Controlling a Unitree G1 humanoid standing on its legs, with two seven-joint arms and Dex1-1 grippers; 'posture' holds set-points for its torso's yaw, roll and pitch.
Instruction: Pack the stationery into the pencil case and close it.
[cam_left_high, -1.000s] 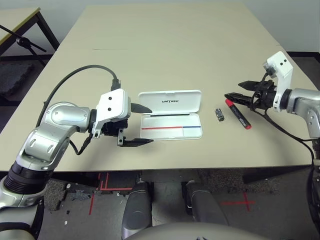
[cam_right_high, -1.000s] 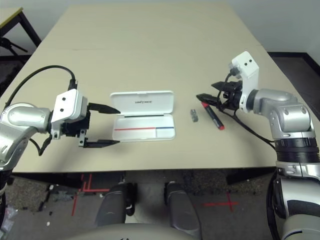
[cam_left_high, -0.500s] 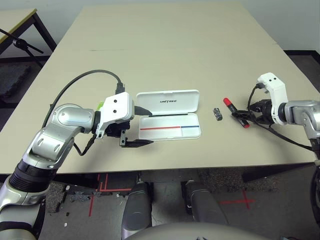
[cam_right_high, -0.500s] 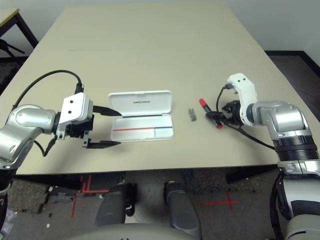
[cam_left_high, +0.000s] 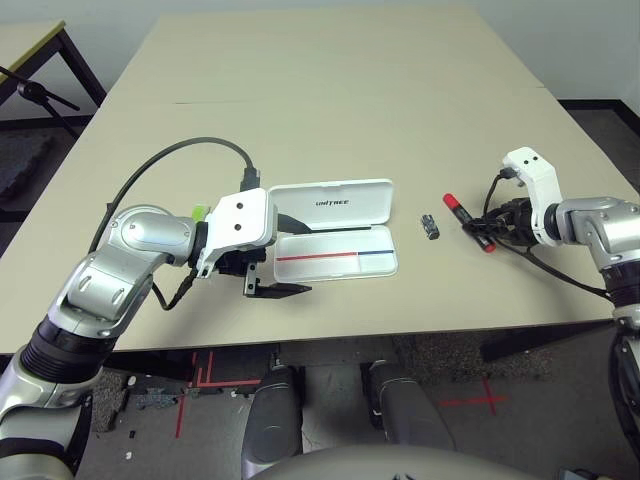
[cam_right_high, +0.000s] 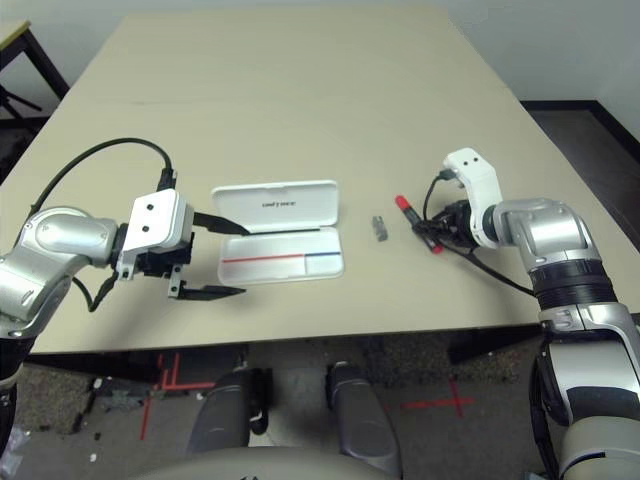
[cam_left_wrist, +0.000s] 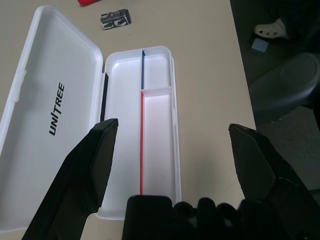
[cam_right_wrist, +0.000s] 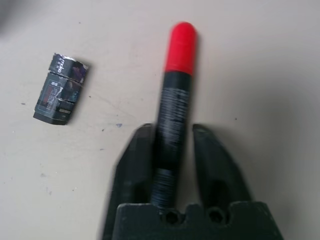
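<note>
A long slot (cam_left_high: 316, 268) runs beside the red line, so the lime-green stick (cam_left_high: 199, 212) will fit lengthwise, leaving the blue-lined pocket empty, when I lower it.
The white pencil case (cam_left_high: 335, 262) lies open at mid-table, its lettered lid (cam_left_wrist: 45, 100) folded back and a red and blue line in its tray. My left gripper (cam_left_high: 290, 255) stands open at the case's left end, with nothing between its fingers. A sliver of the lime-green stick (cam_left_high: 200, 212) shows behind that wrist. Right of the case lies the small dark printed block (cam_left_high: 430, 226). Beyond the block, the black marker (cam_right_wrist: 172, 115) with its red cap (cam_left_high: 455, 203) rests on the table. My right gripper (cam_right_wrist: 171, 130) is closing around the marker's black body.
The beige table (cam_left_high: 330, 110) stretches wide and bare behind the case. Its front edge (cam_left_high: 400, 335) runs close below the case and both grippers. A second table with a dark stand (cam_left_high: 30, 85) sits off to the far left.
My right gripper has come down over the marker and is closing from open around its body. The left gripper stays open by the case. The camera has shifted a little.
</note>
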